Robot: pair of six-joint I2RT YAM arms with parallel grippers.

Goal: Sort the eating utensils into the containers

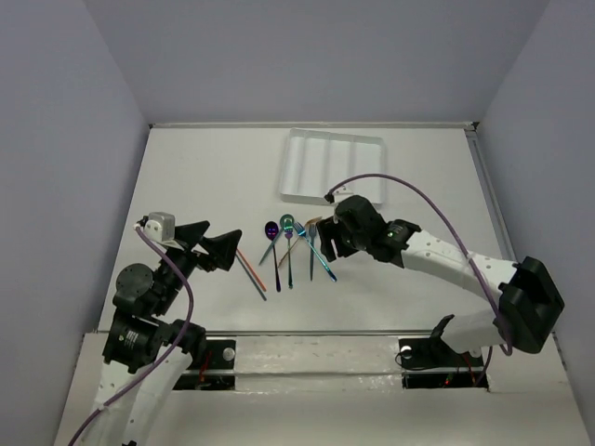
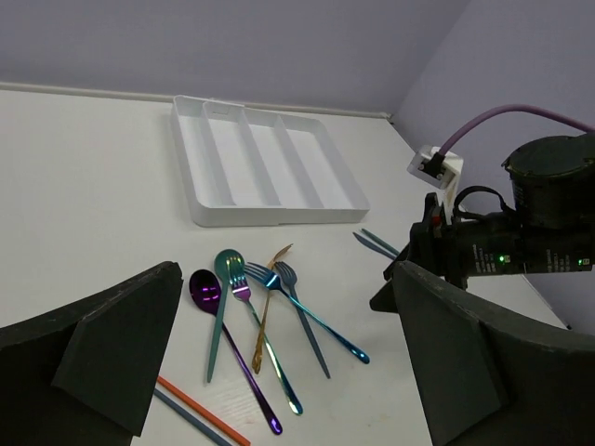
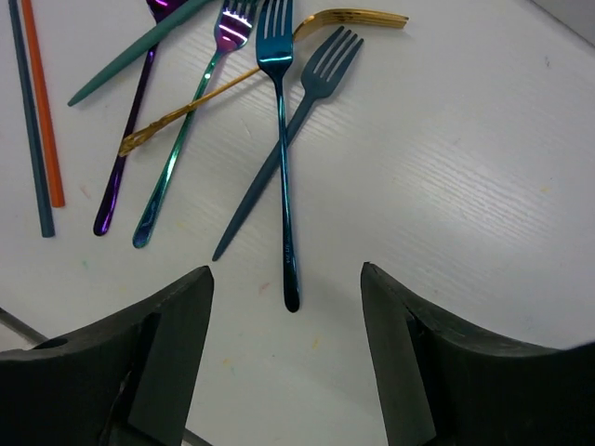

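The blue fork (image 3: pixel 283 139) lies on top of the dark fork, and its handle is lined up between my right gripper's fingers. I should keep going down until the fingers are on both sides of the blue fork's handle (image 3: pixel 289 269).
The utensils lie in a loose bunch on the table (image 1: pixel 204 177): a purple spoon (image 2: pixel 206 290), a teal spoon (image 2: pixel 228 263), an iridescent fork (image 2: pixel 270 358), a gold piece (image 2: pixel 262 325), a dark fork (image 3: pixel 279 167) and a blue fork (image 3: pixel 284 186). An orange chopstick (image 2: pixel 200 409) and a grey-blue one (image 3: pixel 28 121) lie left of them. The white tray (image 1: pixel 333 165) has long compartments that look empty. My right gripper (image 3: pixel 288 362) is open just above the table, with the blue fork's handle end between its fingers. My left gripper (image 2: pixel 284 316) is open, held above and left of the bunch.
A pair of teal knives (image 2: pixel 376 243) lies beside the right gripper (image 1: pixel 323 243). The left gripper (image 1: pixel 216 243) sits near the orange chopstick. Purple cables run along both arms. Walls close the table on three sides.
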